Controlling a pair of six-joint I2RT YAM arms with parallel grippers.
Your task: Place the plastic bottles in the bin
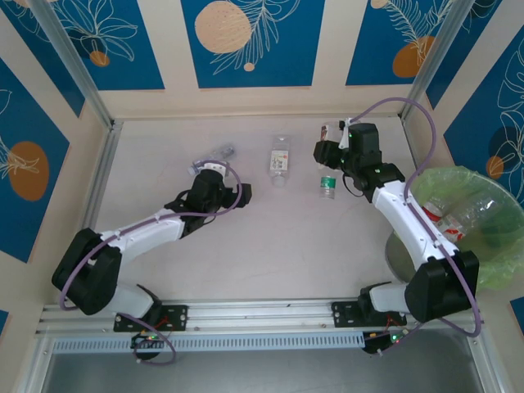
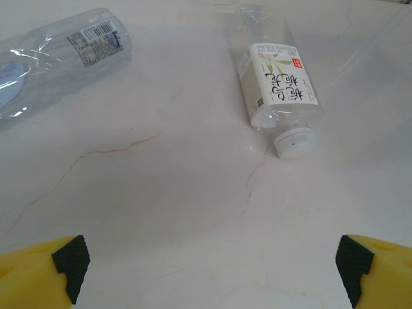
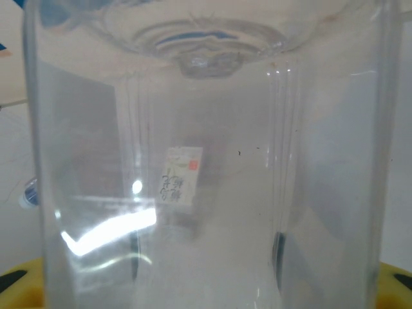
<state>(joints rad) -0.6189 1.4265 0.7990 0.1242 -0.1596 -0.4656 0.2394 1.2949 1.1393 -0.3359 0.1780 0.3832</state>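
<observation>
The fingers of my right gripper hold the bottle's body [image 3: 209, 187] squarely and the bin has room, so I should keep carrying the clear bottle until it hangs over the bin's opening [image 1: 475, 219].
My right gripper [image 1: 329, 150] is shut on a clear plastic bottle [image 1: 333, 131] at the back right of the table; up close its see-through body [image 3: 206, 161] spans the space between the yellow fingers [image 3: 16, 283]. A white-labelled bottle [image 1: 280, 160] with a white cap lies at the back middle [image 2: 277, 84]. The green-labelled end of the bottle [image 1: 328, 187] in my right gripper is just right of it. A crushed clear bottle [image 1: 217, 153] with a barcode label [image 2: 64, 58] lies at the back left. My left gripper [image 1: 228, 193] hangs open over bare table [image 2: 212, 277], short of both bottles. The bin [image 1: 483, 270] with its green bag stands at the right.
Several bottles [image 1: 446, 217] lie inside the bin. The bin stands off the table's right edge, beside the right arm's base. Metal posts and patterned walls close in the table at the back and sides. A rail [image 1: 262, 311] runs along the near edge.
</observation>
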